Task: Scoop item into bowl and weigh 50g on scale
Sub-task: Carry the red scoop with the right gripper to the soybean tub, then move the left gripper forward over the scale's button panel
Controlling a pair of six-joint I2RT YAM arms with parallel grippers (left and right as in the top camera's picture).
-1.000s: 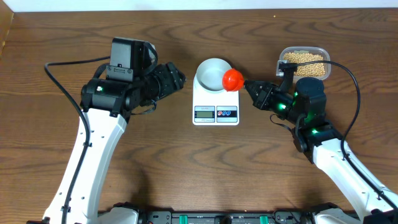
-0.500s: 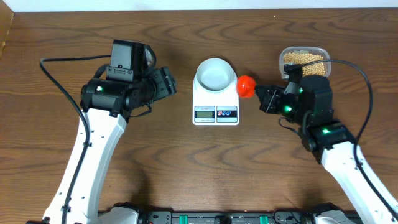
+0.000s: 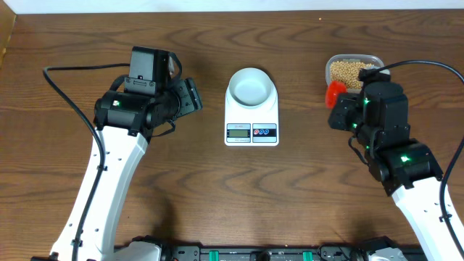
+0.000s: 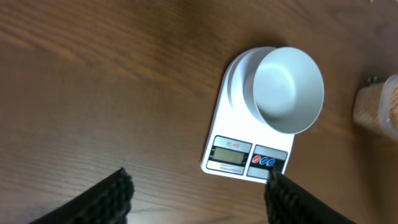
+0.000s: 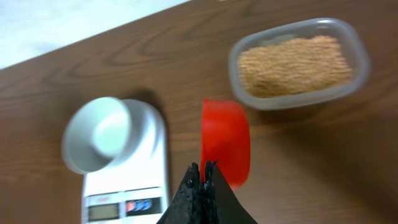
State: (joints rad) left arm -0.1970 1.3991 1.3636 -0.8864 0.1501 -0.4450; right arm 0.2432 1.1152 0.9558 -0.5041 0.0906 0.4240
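Note:
The scale's display (image 3: 238, 133) is blank, so my left gripper should reach for the scale's buttons (image 3: 262, 132) first while my right gripper holds the red scoop waiting beside the tub.
The white bowl (image 3: 251, 85) stands on the white scale (image 3: 251, 132) at the table's middle; no beans show in it in the left wrist view (image 4: 287, 90). The tan beans (image 3: 348, 70) fill a clear tub (image 3: 371, 61) at the back right. My right gripper (image 3: 341, 109) is shut on a red scoop (image 3: 335, 92) held just left of the tub, on its edge in the right wrist view (image 5: 225, 140). My left gripper (image 3: 194, 96) is open and empty, left of the scale. The scale (image 4: 239, 155) lies ahead of its fingers (image 4: 118, 193).
The bean tub (image 5: 292, 62) sits near the table's back edge. A black cable (image 3: 428, 67) loops over the right arm beside the tub. Dark wooden tabletop surrounds the scale (image 5: 134, 186) and bowl (image 5: 99, 134).
My right gripper has carried the red scoop rightward, from over the bowl's right rim to beside the bean tub. My left gripper has drawn back slightly to the left.

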